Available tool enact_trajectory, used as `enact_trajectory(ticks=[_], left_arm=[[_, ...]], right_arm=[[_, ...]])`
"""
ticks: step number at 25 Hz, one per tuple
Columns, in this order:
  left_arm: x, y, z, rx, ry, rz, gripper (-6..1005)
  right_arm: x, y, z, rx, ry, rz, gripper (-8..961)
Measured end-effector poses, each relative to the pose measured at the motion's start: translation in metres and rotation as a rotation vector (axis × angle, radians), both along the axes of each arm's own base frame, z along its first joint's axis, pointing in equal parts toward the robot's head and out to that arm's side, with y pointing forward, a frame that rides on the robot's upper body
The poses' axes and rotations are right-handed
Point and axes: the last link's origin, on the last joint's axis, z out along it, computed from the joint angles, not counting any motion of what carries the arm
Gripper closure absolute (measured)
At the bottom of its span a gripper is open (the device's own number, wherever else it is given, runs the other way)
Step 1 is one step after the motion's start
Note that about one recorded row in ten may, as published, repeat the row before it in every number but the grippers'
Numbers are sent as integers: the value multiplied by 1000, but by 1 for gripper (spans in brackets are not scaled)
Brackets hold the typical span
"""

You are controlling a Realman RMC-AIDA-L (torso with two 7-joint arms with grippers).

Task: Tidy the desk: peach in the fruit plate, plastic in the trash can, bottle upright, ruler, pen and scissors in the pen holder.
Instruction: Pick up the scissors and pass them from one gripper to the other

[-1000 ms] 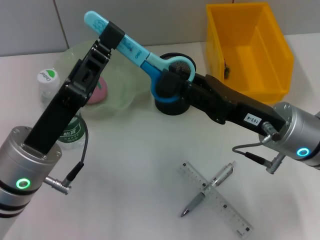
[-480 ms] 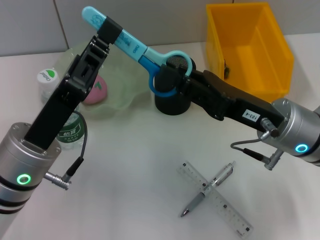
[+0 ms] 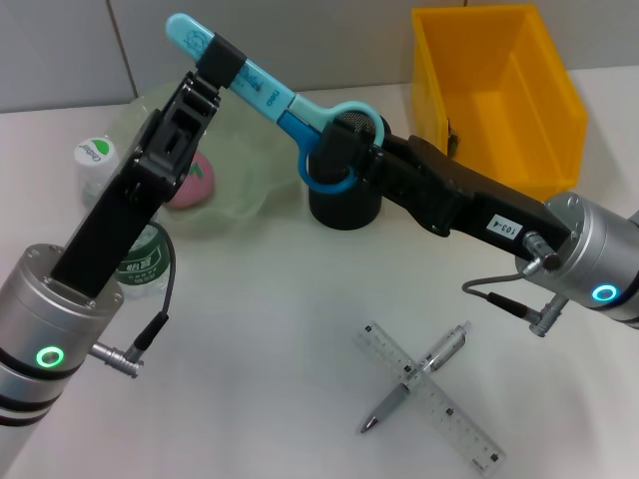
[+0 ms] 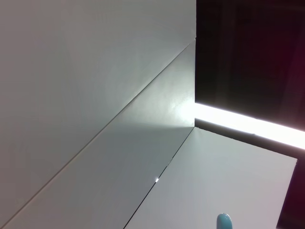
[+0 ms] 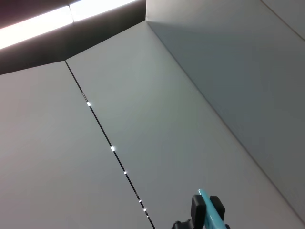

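The scissors' blade end [image 3: 190, 37] is clamped in my left gripper, so that gripper should open and move away before my right gripper lowers that end into the pen holder [image 3: 344, 208].
Light-blue scissors [image 3: 265, 95] hang slanted in the air above the desk. My left gripper [image 3: 222, 64] is shut on their blade end, and the tip shows in the left wrist view [image 4: 224, 221]. My right gripper [image 3: 342, 152] is shut on the handle loops, just over the black pen holder [image 3: 344, 210]. A clear ruler [image 3: 449, 419] and a pen [image 3: 424, 384] lie crossed at the front right. The pink peach [image 3: 195, 180] rests in the translucent green fruit plate [image 3: 245, 165]. The bottle [image 3: 95, 155] is partly behind my left arm. The yellow trash can [image 3: 499, 90] is at the back right. The plastic is out of view.
The right wrist view shows the scissors [image 5: 212, 217] with my left gripper's black fingers clamped on them, against a grey wall. The desk's white middle lies between the arms and the ruler.
My right gripper has closed on the handle loops of the scissors, over the pen holder. In the last half second almost nothing has shifted.
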Motion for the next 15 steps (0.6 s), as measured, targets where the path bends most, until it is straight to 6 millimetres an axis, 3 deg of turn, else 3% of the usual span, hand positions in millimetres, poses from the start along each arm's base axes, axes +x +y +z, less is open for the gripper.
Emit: enact_trajectory(ticks=[15], left_arm=[[1, 1, -1, 7, 10, 2, 859]], right_arm=[[2, 0, 1, 11, 5, -11, 861]])
